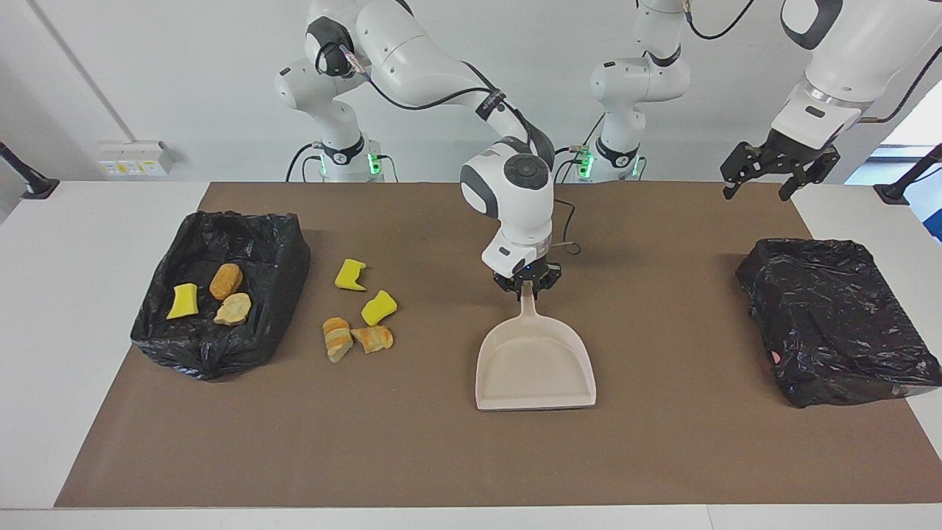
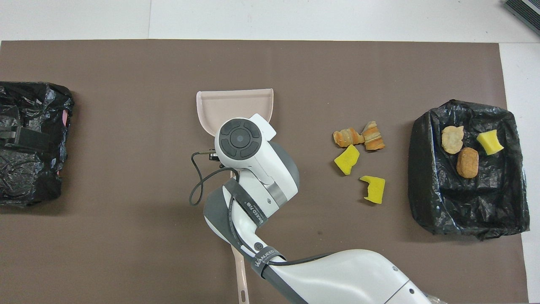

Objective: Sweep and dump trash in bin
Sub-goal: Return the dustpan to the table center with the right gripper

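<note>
A raised rim [image 2: 201,118] bends around the back of the dustpan [image 2: 235,104]. The dustpan will therefore hold the loose trash pieces together inside when I pick it up and carry it.
Several loose trash pieces lie on the brown mat beside the bin: two yellow chunks [image 1: 350,275] [image 1: 378,308] and two striped bread-like bits [image 1: 337,338] [image 1: 373,338]. The black-lined bin [image 1: 283,243] holds a yellow bit [image 1: 182,301], a brown nugget [image 1: 226,281] and a pale lump [image 1: 233,309]. The beige dustpan [image 1: 536,364] lies flat mid-table, mouth away from the robots. My right gripper [image 1: 527,283] is at the tip of its handle. My left gripper [image 1: 758,191] hangs open and empty above the black bag at the left arm's end.
Another open black-lined bin [image 1: 831,316] sits at the left arm's end of the table. The brush handle [image 2: 240,278] shows under the right arm in the overhead view, nearer the robots than the dustpan. The facing view hides the brush.
</note>
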You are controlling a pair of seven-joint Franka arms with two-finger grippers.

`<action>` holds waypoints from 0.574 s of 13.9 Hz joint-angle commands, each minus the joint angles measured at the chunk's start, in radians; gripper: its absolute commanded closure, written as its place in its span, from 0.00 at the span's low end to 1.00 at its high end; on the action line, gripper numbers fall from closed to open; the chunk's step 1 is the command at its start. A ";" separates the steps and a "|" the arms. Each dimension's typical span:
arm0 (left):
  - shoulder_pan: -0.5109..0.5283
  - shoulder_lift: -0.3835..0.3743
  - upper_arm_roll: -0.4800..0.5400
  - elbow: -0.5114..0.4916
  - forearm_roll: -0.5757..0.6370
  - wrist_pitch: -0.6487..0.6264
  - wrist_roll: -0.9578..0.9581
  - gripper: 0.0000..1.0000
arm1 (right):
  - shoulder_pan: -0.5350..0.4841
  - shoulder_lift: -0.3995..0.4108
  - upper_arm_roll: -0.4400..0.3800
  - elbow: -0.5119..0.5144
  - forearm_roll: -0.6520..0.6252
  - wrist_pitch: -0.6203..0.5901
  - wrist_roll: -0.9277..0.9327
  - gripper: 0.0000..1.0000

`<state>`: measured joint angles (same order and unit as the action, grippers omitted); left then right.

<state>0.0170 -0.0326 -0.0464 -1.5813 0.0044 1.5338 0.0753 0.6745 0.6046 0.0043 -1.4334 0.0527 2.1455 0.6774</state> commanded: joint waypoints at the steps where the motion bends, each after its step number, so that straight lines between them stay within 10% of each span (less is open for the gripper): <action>1: 0.006 -0.004 -0.004 0.009 0.014 -0.015 0.000 0.00 | -0.013 -0.046 0.002 -0.004 0.003 -0.041 -0.010 0.00; 8: 0.006 -0.004 -0.004 0.009 0.014 -0.015 0.000 0.00 | -0.007 -0.328 0.006 -0.169 0.036 -0.243 -0.010 0.00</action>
<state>0.0170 -0.0326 -0.0464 -1.5813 0.0044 1.5338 0.0753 0.6710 0.3995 0.0021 -1.4672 0.0588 1.9128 0.6772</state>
